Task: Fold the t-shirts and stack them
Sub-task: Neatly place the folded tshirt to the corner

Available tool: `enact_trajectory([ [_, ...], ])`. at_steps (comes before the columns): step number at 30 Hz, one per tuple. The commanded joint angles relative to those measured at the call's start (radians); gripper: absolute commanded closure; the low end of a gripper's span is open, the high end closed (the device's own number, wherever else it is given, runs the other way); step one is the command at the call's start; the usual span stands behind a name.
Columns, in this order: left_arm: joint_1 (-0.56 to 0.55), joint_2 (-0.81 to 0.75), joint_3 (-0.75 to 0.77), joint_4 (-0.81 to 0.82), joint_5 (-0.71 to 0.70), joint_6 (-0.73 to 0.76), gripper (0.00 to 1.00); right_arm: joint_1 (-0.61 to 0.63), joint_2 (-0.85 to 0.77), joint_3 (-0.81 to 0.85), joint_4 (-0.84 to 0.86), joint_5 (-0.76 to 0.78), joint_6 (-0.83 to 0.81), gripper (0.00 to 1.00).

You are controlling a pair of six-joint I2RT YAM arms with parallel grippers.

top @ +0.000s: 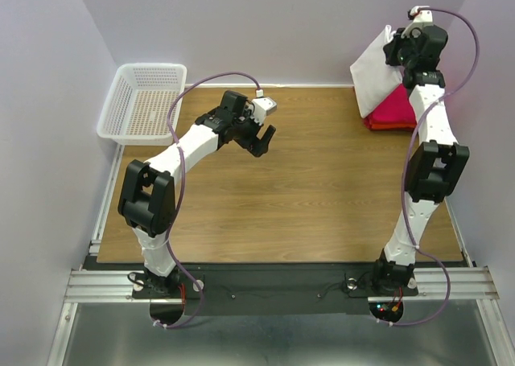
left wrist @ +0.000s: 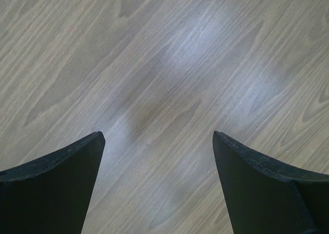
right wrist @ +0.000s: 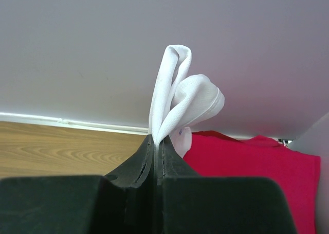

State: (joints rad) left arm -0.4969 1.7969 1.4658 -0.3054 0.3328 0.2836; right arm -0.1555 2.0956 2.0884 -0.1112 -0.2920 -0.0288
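My right gripper should next put the white t-shirt down toward the side until it covers the red stack, as the white t-shirt's lower end [top: 367,108] is at the edge of the red stack [top: 394,110].
A white t-shirt [top: 374,75] hangs folded from my right gripper [top: 394,38], raised at the far right corner by the back wall. In the right wrist view the jaws are pressed together on a pinch of white t-shirt [right wrist: 177,97], right gripper [right wrist: 156,141]. Below it lies a stack of red t-shirts [top: 396,110], seen also as red t-shirts [right wrist: 257,167]. My left gripper [top: 264,137] hovers over bare wood left of centre, open. The left wrist view shows the left gripper [left wrist: 158,136] with its dark fingers [left wrist: 61,177] wide apart and only tabletop between them.
A white lattice basket [top: 145,100] stands at the far left corner, partly past the table's [top: 306,189] edge. Grey walls close in the back and both sides. A metal rail runs along the near edge under the arm bases.
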Motion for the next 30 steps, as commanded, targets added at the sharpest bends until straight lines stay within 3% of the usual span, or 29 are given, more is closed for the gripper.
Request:
enact_trajectory([
  [1,0.0,-0.033,0.021,-0.006,0.021,0.023,0.01,-0.022,-0.071,0.071,0.012,-0.021,0.021,0.99],
  [17,0.0,-0.01,0.039,-0.037,0.048,0.046,0.01,-0.102,-0.016,0.108,-0.064,-0.072,0.01,0.99],
  [30,0.0,0.028,0.094,-0.075,0.077,0.049,0.01,-0.199,0.102,0.171,-0.07,-0.091,-0.109,0.99],
])
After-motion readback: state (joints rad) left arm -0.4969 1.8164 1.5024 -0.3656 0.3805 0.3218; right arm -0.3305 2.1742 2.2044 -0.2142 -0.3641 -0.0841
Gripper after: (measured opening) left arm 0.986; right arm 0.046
